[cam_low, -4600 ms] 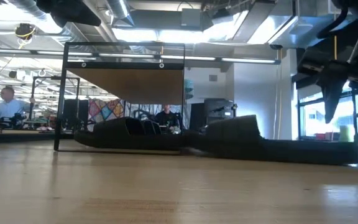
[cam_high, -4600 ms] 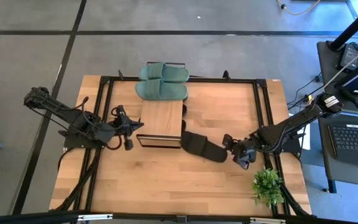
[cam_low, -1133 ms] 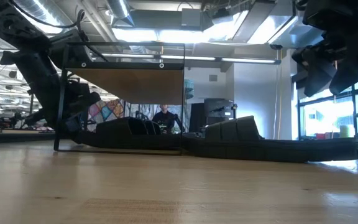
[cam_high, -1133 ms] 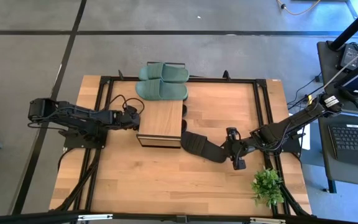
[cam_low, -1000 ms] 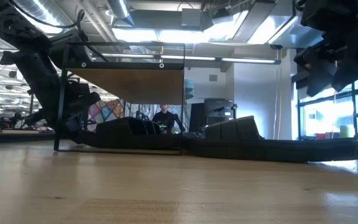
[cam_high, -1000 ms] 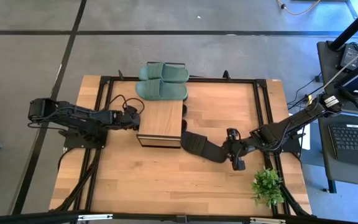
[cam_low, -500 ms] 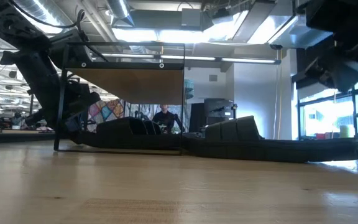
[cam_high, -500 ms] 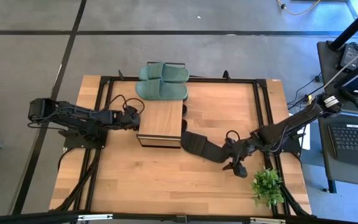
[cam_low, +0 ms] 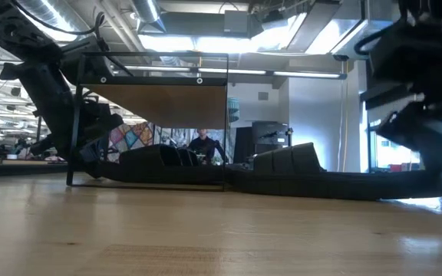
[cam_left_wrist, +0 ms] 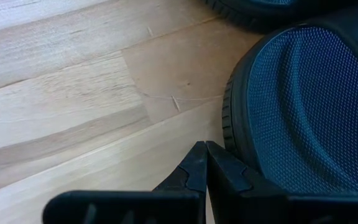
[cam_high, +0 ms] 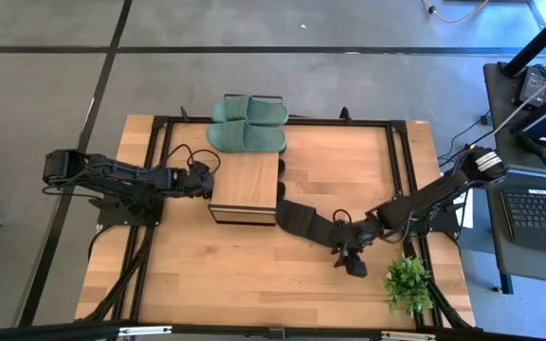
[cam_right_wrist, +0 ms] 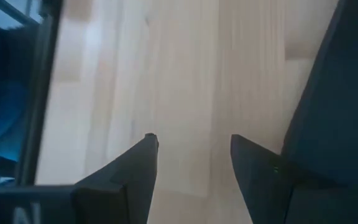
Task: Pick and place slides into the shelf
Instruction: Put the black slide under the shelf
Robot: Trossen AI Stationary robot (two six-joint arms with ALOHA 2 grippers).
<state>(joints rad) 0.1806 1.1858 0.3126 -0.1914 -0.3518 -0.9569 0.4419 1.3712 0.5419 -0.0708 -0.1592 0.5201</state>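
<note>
Next, I back off from the outer black slide and push its loose end (cam_low: 440, 184) inward, because the slide sticks out of the shelf at a slant and my right gripper is next to its long edge (cam_high: 309, 236).
The shelf (cam_high: 245, 180) stands mid-table with two green slides (cam_high: 246, 138) on its far end. Black slides lie under it (cam_low: 167, 161). Another black slide (cam_high: 306, 223) lies flat on the table at the shelf's near right corner, and it also shows in the low view (cam_low: 336, 182). My left gripper (cam_high: 207, 182) is shut, low at the shelf's left side, its tips (cam_left_wrist: 205, 149) next to a black slide's end (cam_left_wrist: 303, 106). My right gripper (cam_high: 349, 256) is open just near-right of the outer black slide, with bare table between its fingers (cam_right_wrist: 191, 142). My left gripper's shut fingers point steeply down, coming from the table's left, right beside the rim (cam_left_wrist: 229, 134) of a black slide's end under the shelf; I cannot tell whether they touch it. My right gripper has one finger (cam_right_wrist: 260, 171) close beside the outer black slide (cam_right_wrist: 328, 93); I cannot tell whether it touches.
A small green plant (cam_high: 408, 281) stands at the near right, close to my right arm. Black frame rails (cam_high: 401, 170) run along the table's sides. A laptop (cam_high: 538, 213) sits on a side table to the right. The near half of the tabletop (cam_high: 245, 275) is bare wood.
My right gripper has gone toward the table's near edge and a little to the left, round the outer black slide's right end, turning as it went. The slides and the shelf have stayed in place.
</note>
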